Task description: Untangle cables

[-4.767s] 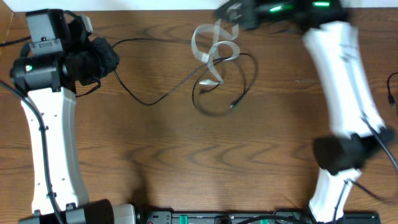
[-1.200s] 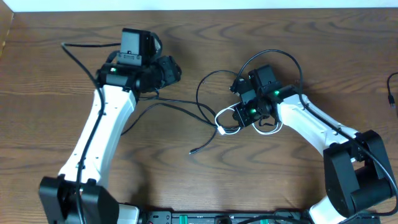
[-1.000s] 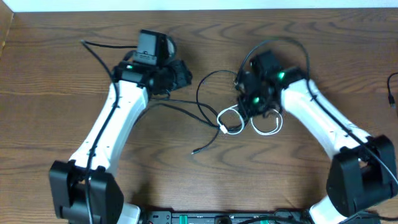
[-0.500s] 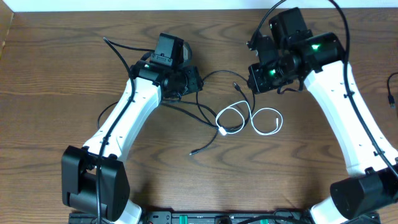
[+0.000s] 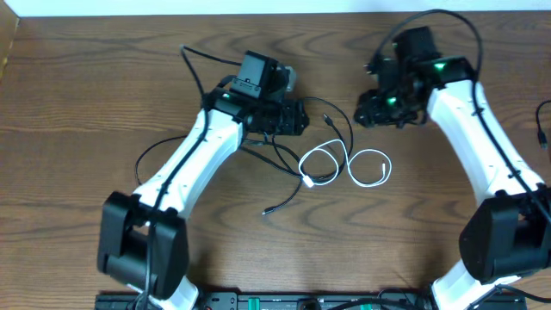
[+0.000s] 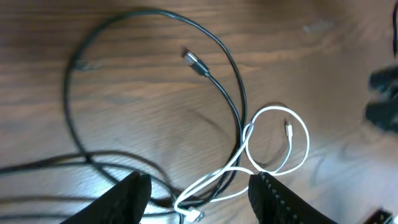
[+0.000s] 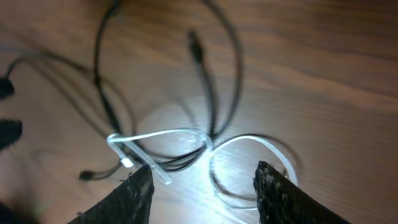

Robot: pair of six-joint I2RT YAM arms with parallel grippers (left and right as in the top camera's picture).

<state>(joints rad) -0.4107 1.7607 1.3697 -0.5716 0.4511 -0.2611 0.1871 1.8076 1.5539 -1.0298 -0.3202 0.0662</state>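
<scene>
The white cable's far loop (image 6: 307, 140) is curled around its plug (image 6: 288, 130), so I expect that loop to stay curled and move along when I pick up the cable's near end.
The white cable (image 5: 345, 162) lies in a figure-eight on the wooden table, crossing the black cable (image 5: 284, 198), whose loop runs under it. My left gripper (image 5: 293, 116) hovers open just left of the tangle. In the left wrist view its fingers (image 6: 130, 199) straddle the white cable (image 6: 273, 109) and its plug without touching them, and the black cable (image 6: 194, 61) arcs beyond. My right gripper (image 5: 379, 108) hangs open above and right of the loops, holding nothing. The right wrist view shows the white cable (image 7: 161, 132) and black cable (image 7: 208, 93) lying below it.
A black strip (image 5: 301, 302) with green parts runs along the table's front edge. A small black plug (image 5: 542, 129) lies at the far right edge. The left arm's own thick wire (image 5: 151, 155) loops over the table to the left.
The right gripper opened, letting go of the white cable, then rose and drew back to the right. The left arm swung right to the tangle. The cables no longer lie as before.
</scene>
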